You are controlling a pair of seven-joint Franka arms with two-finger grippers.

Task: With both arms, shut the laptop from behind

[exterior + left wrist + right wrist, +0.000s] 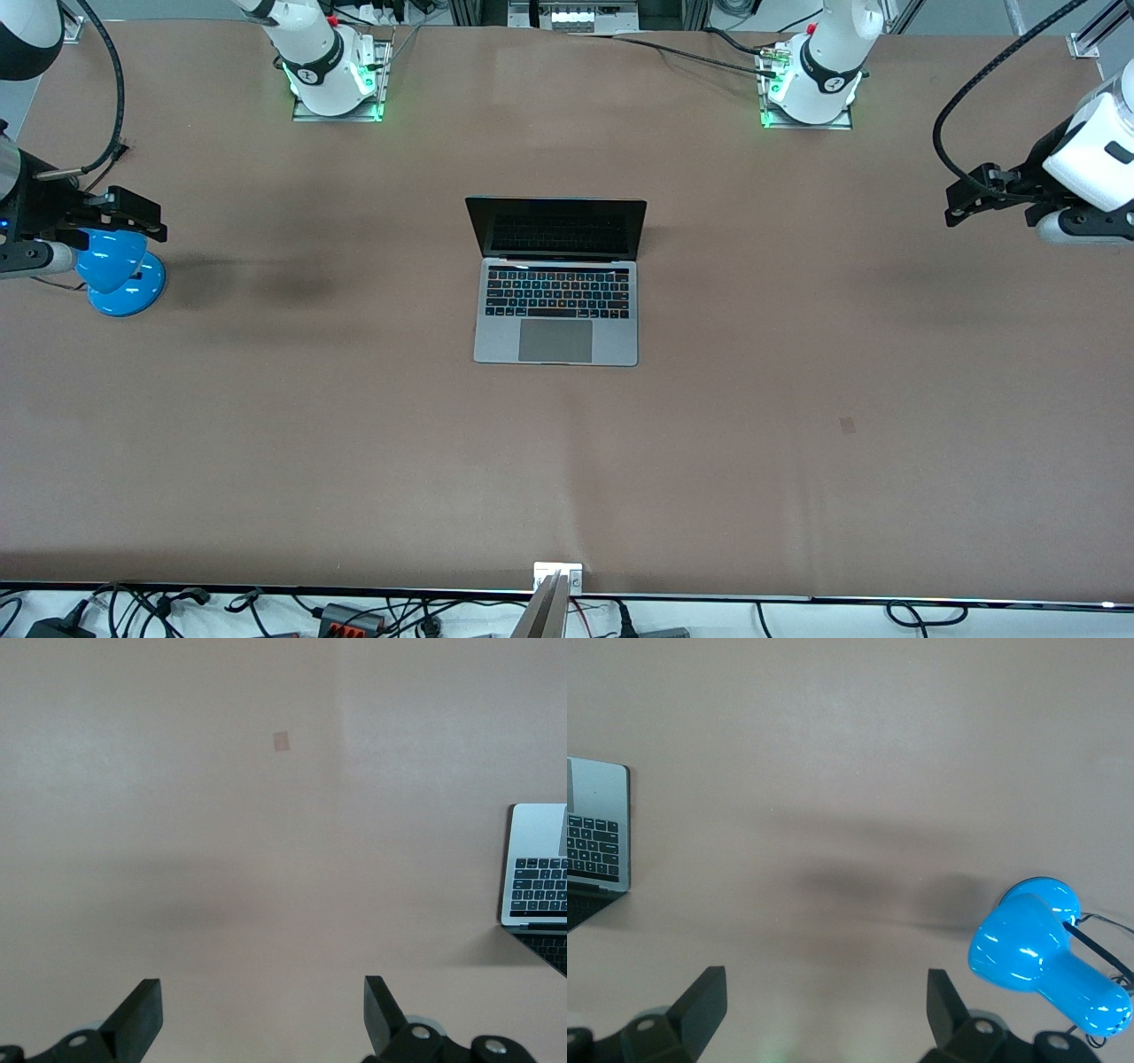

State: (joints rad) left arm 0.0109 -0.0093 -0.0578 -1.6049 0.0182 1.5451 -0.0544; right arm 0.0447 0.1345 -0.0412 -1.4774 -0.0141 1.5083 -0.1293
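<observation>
A hinge runs [558, 259] behind the keys, so the dark screen [555, 227] should swing toward the keyboard when I push it from behind, and the laptop's base should stay in place.
The laptop [556, 301] stands open in the middle of the table, its dark screen upright and its keyboard and trackpad on the side toward the front camera. An edge of it also shows in both wrist views: laptop [539, 877], laptop [598, 828]. My left gripper [964, 200] hangs open over bare table at the left arm's end, well apart from the laptop. In the left wrist view the left gripper [262, 992] has nothing between its fingers. My right gripper [140, 218] hangs open over the right arm's end. The right gripper [824, 983] is empty too.
A small blue desk lamp [120, 270] stands on the table just under the right gripper, lamp [1045, 957]. The arm bases [332, 66] [819, 71] sit along the table's edge farthest from the front camera. A small dark patch [848, 424] marks the table surface.
</observation>
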